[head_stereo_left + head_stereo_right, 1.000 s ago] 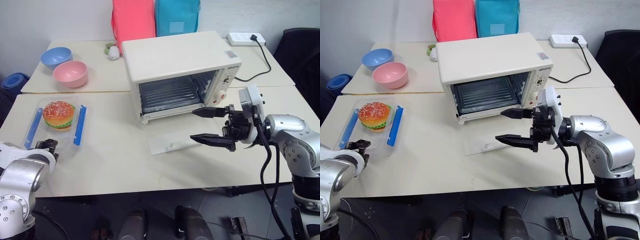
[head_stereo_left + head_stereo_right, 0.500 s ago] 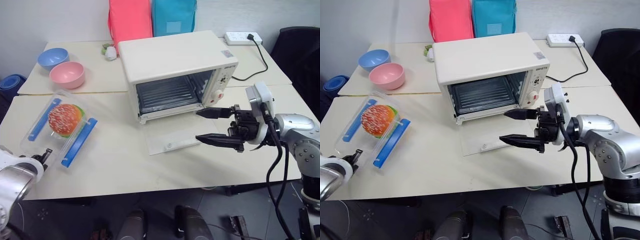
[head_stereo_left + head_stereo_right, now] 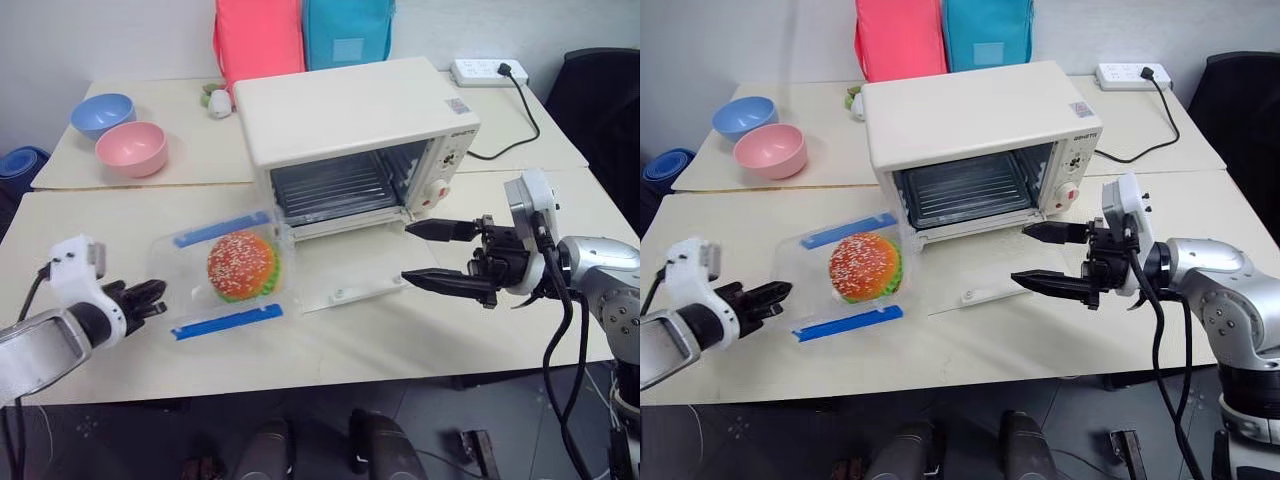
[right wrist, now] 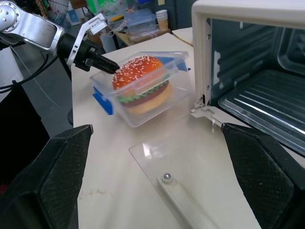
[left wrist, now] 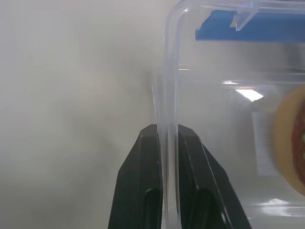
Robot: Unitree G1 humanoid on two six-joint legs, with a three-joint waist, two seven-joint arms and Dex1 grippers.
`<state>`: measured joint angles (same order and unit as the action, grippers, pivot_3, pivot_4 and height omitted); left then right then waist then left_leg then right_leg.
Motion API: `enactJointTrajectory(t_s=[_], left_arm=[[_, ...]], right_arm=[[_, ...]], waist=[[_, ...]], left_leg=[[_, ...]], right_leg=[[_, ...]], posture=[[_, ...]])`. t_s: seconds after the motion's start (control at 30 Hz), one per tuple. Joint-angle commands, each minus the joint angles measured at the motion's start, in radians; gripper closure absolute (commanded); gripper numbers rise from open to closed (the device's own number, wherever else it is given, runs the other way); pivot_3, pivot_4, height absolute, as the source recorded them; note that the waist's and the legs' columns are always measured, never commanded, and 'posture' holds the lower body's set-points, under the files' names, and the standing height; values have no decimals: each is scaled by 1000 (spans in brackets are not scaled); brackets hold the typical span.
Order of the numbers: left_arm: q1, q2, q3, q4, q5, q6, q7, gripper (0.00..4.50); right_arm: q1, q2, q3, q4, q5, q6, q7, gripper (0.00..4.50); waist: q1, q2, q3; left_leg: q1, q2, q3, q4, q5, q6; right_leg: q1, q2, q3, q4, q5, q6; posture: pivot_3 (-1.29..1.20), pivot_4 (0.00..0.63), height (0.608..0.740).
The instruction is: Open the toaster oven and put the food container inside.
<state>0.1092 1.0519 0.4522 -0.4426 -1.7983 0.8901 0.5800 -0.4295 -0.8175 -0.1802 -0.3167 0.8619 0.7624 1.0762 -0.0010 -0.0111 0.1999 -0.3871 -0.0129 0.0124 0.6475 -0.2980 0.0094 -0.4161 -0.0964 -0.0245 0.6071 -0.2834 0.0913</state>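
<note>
The oven's opening is wide and its rack (image 3: 335, 188) is empty. The food container (image 3: 222, 272) should therefore slide all the way in, together with the burger, when I push.
The cream-white toaster oven (image 3: 340, 110) stands open, and its glass door (image 3: 350, 275) lies flat on the table in front of it. The clear food container (image 3: 225, 275), with blue clips and a toy burger inside, is tilted just left of the door, close to the oven's front left corner. My left gripper (image 3: 150, 295) is shut on the container's left wall. In the left wrist view the fingers (image 5: 147, 157) pinch that clear wall (image 5: 170, 71). My right gripper (image 3: 406, 252) stands open and empty, pointing left over the door's right edge.
A blue bowl (image 3: 102, 113) and a pink bowl (image 3: 132, 148) sit at the back left. Pink (image 3: 258, 40) and blue (image 3: 345, 35) bags stand behind the oven. A power strip (image 3: 485, 72) with a black cord lies at the back right, beside a black chair (image 3: 600, 90).
My left gripper shut on the container, lifted it off the table at the left, and carried it right to the oven's front, tilting it. The right gripper has barely moved.
</note>
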Motion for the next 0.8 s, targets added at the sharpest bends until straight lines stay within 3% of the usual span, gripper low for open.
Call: enactJointTrajectory(t_s=[0.03, 0.17, 0.37, 0.53, 0.7, 0.8], left_arm=[[-100, 30, -76, -38, -20, 16, -63, 4409], [-283, 24, -221, -23, 13, 39, -72, 4409], [-556, -77, -431, 60, 65, 96, -53, 4409], [-695, -190, -525, 151, 140, 149, -69, 4409], [-756, -279, -543, 209, 191, 186, -77, 4409], [-789, -337, -540, 244, 227, 197, -80, 3526]], right_arm=[[30, -22, -69, -56, 11, -20, -22, 0], [65, -32, -104, -80, 22, -12, -41, 0], [143, -78, -194, -121, 41, 7, -53, 0], [254, -114, -304, -134, 47, 14, -63, 0], [332, -112, -368, -149, 51, 14, -81, 0], [358, -104, -379, -154, 43, 5, -96, 0]], waist=[[0, 0, 0], [1, 0, 0], [7, 0, 0], [24, 0, 1], [28, 0, 1], [28, 0, 1]], left_leg=[[0, 0, 0, 0, 0, 0], [-1, 0, 0, 0, -1, 0], [0, -1, 1, 2, 1, 0], [-1, -2, 1, 5, 2, 0], [0, -3, 1, 9, 4, 1], [1, -3, 1, 11, 5, 2]], right_leg=[[0, 0, 0, 0, 0, 0], [0, 0, 0, 0, 0, 1], [0, 1, 0, 1, 1, 3], [1, 2, 0, 3, 2, 4], [4, 2, 1, 4, 4, 8], [5, 2, 2, 4, 5, 10]], posture=[[0, 150, 740], [0, 150, 740], [0, 150, 740], [0, 150, 740], [0, 150, 740], [0, 150, 740]])
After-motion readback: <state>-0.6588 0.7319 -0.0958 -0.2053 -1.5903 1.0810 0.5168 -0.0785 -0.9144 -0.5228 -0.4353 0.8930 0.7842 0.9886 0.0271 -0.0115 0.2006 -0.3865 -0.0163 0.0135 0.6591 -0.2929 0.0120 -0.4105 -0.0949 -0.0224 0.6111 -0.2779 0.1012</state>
